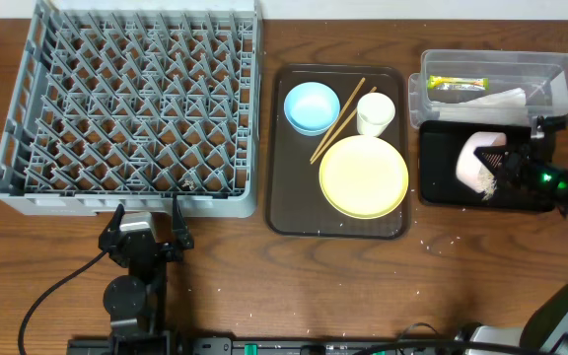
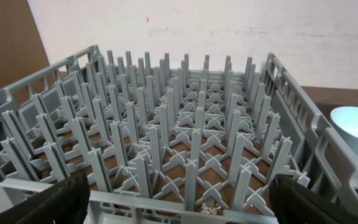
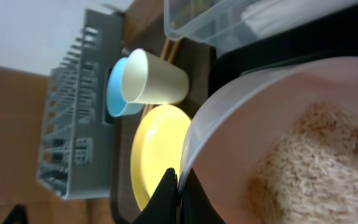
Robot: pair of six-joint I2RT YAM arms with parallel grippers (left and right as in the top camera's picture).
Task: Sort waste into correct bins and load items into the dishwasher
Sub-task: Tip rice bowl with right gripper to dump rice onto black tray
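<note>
The tipped white bowl has rice scraps [image 3: 312,163] in it, so next my right gripper lifts and tips it further over the black tray [image 1: 442,163] before loading the bowl.
My right gripper [image 1: 513,163] is shut on the rim of the white bowl [image 1: 481,161], tipped on its side over the black tray [image 1: 440,158]. In the right wrist view the fingers [image 3: 178,186] pinch the bowl's rim [image 3: 229,112], with rice scraps [image 3: 319,168] inside. The clear tub [image 1: 560,74] holds the green-yellow wrapper [image 1: 457,84] and the white napkin [image 1: 501,100]. The blue bowl [image 1: 312,106], white cup [image 1: 375,113], chopsticks [image 1: 335,123] and yellow plate [image 1: 364,176] lie on the brown tray [image 1: 276,148]. My left gripper [image 1: 147,229] is open just in front of the grey dish rack [image 1: 131,104].
The rack with its upright pegs fills the left wrist view [image 2: 185,205], with a few rice grains [image 2: 211,209] among the pegs near its front edge. Some grains lie on the table in front of the trays [image 1: 432,242]. A cable runs at the lower left [image 1: 47,296].
</note>
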